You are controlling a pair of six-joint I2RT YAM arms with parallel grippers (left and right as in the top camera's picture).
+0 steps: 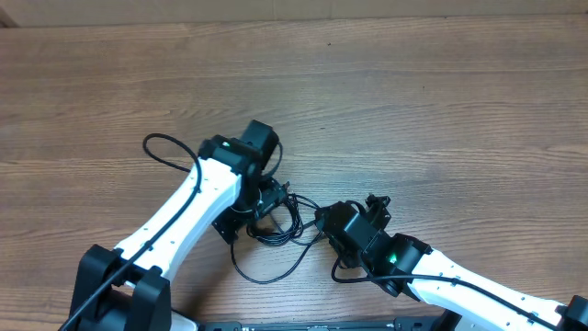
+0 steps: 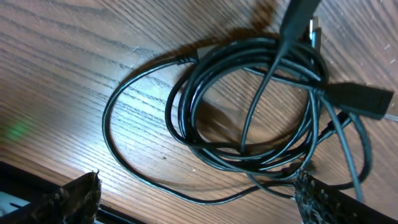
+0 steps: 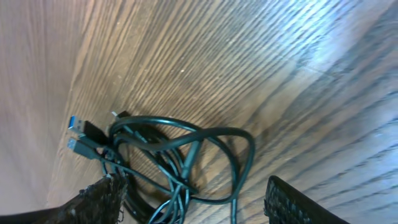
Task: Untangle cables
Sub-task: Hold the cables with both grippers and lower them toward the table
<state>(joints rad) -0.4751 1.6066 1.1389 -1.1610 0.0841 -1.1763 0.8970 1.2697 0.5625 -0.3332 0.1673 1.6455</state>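
I expect the gray plug [image 2: 204,52] to trail free when I lift the coil, because the trailing loop [image 2: 114,144] curves outside the coil with the plug at its edge.
The cables [image 1: 278,223] lie as one tangled black coil on the wood table, with a single loop trailing toward the front edge [image 1: 265,276]. My left gripper [image 1: 252,210] hangs over the coil's left side. In the left wrist view the cables [image 2: 249,106] fill the middle, a black plug [image 2: 360,99] is at the right, and the left gripper [image 2: 199,202] is open with one strand lying between its fingers. My right gripper [image 1: 323,239] is at the coil's right side. In the right wrist view it [image 3: 199,202] is open, straddling strands of the cables [image 3: 177,155]; two blue-tipped plugs [image 3: 78,127] stick out to the left.
The left arm's own thicker black cable [image 1: 161,147] loops out beside its forearm. A dark strip [image 1: 322,325] runs along the table's front edge, close below the trailing loop. Bare wood table [image 1: 413,92] stretches behind and to both sides.
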